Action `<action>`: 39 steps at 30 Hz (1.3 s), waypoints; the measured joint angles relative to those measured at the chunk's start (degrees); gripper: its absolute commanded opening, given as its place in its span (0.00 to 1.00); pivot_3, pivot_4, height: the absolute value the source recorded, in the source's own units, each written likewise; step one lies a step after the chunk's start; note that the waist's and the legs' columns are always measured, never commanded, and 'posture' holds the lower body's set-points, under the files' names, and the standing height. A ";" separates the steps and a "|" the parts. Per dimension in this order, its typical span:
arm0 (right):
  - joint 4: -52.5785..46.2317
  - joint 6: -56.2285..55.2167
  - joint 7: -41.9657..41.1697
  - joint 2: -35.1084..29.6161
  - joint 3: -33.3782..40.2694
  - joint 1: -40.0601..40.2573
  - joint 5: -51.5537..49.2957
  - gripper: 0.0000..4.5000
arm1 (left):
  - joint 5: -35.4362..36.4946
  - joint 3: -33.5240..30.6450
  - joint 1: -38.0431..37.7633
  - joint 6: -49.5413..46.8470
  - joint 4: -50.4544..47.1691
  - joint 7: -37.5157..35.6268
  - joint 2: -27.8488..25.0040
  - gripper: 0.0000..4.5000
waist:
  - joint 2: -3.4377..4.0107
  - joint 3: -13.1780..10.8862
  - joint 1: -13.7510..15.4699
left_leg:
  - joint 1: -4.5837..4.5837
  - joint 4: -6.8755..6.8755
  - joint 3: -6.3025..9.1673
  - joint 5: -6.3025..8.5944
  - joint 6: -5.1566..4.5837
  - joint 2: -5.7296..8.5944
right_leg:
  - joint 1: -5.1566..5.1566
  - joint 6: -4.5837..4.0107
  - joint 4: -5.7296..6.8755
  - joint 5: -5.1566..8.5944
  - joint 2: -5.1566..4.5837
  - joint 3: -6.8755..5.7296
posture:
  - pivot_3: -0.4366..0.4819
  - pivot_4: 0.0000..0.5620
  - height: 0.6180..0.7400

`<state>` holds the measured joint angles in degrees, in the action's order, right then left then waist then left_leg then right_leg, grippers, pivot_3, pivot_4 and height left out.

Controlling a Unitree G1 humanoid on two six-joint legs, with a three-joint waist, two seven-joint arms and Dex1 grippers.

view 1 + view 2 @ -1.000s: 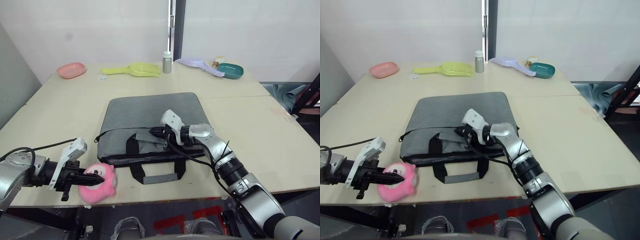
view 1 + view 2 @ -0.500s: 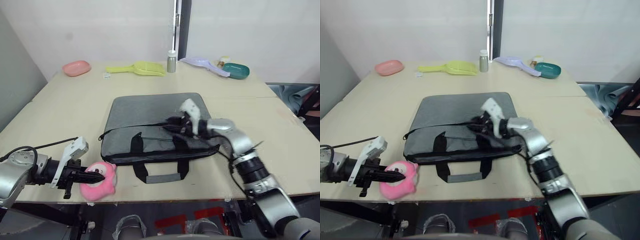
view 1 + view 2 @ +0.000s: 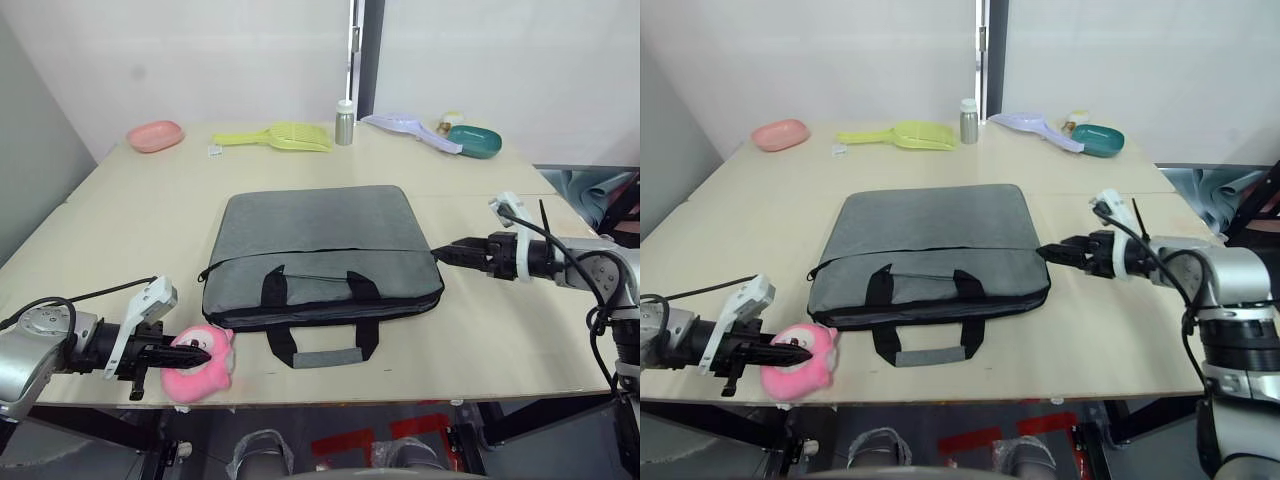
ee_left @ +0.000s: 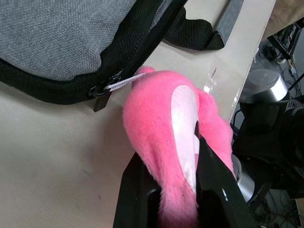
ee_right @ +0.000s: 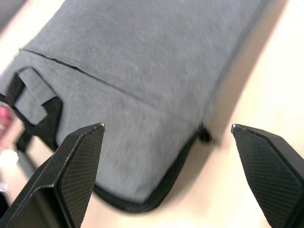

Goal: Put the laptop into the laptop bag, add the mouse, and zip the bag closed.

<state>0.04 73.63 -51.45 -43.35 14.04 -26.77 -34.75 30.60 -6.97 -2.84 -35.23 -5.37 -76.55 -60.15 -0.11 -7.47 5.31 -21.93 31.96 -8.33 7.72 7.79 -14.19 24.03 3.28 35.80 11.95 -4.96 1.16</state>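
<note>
The pink plush toy (image 3: 200,370) rests against the bag's black zipper edge (image 3: 228,324). I expect the toy to drag the zipper slider along with it when I pull it.
The grey laptop bag (image 3: 320,240) lies flat in the middle of the table, one handle (image 3: 320,345) pointing toward the front edge, the other folded back on the bag. My right gripper (image 3: 445,253) hovers open just off the bag's right end, its fingertips aimed at that end; the right wrist view shows the black zipper pull (image 5: 204,135) between the wide-spread fingers (image 5: 76,156). At the front left, my left gripper (image 3: 195,352) is shut on a pink plush toy (image 4: 161,109), close to the bag's left zipper end (image 4: 102,88). The laptop and the mouse are out of view.
Along the far edge stand a pink dish (image 3: 155,135), a yellow scoop (image 3: 275,137), a small bottle (image 3: 345,122), a lilac scoop (image 3: 405,125) and a teal dish (image 3: 472,140). The pink toy sits at the table's front edge (image 3: 330,392).
My right gripper has drawn rightward from the middle of the bag's top to just past its right end and has opened. The left gripper still grips the pink toy.
</note>
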 measured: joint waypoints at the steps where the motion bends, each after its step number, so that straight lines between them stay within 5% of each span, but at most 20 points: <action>1: 0.50 1.09 0.50 0.33 0.36 0.26 -0.41 0.99 | -0.03 0.22 0.11 0.16 0.12 0.03 0.04 0.00 | 0.00 0.00 0.07 | -0.01 0.01 0.00 0.00 -0.01 0.00 | 0.00 0.00 0.01 0.00 0.00 0.01 | 0.48 0.27 1.00; 8: 1.86 2.69 5.24 4.96 0.79 0.85 -1.86 0.99 | -0.59 0.87 0.86 0.58 0.18 0.05 0.12 0.00 | 0.01 0.02 0.23 | -0.01 0.04 -0.02 0.00 -0.01 0.00 | 0.03 0.00 0.07 0.00 0.00 0.02 | 0.48 0.27 1.00; 22: -1.63 5.13 8.35 7.73 3.26 4.67 -7.54 0.00 | -1.30 0.93 1.01 1.02 0.49 -0.24 0.16 0.00 | 0.01 0.03 0.40 | -0.02 0.03 -0.02 0.00 -0.01 0.00 | 0.06 0.00 0.07 0.00 0.00 0.02 | 0.48 0.27 1.00; 39: -10.90 14.30 17.72 18.39 8.71 6.68 -13.61 0.00 | -1.50 0.93 2.42 -0.91 1.26 -0.05 0.18 0.00 | 0.03 0.03 0.16 | -0.04 0.04 -0.13 -0.01 0.01 0.00 | 0.29 0.01 0.28 0.00 0.01 0.14 | 0.48 0.27 1.00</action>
<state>-10.86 87.93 -33.73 -24.96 22.75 -20.09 -48.36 29.10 -6.04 -0.43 -36.14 -4.11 -76.60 -59.98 -0.08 -7.44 5.47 -21.97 32.00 -8.45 7.71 7.80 -14.20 24.31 3.29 36.08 11.95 -4.95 1.30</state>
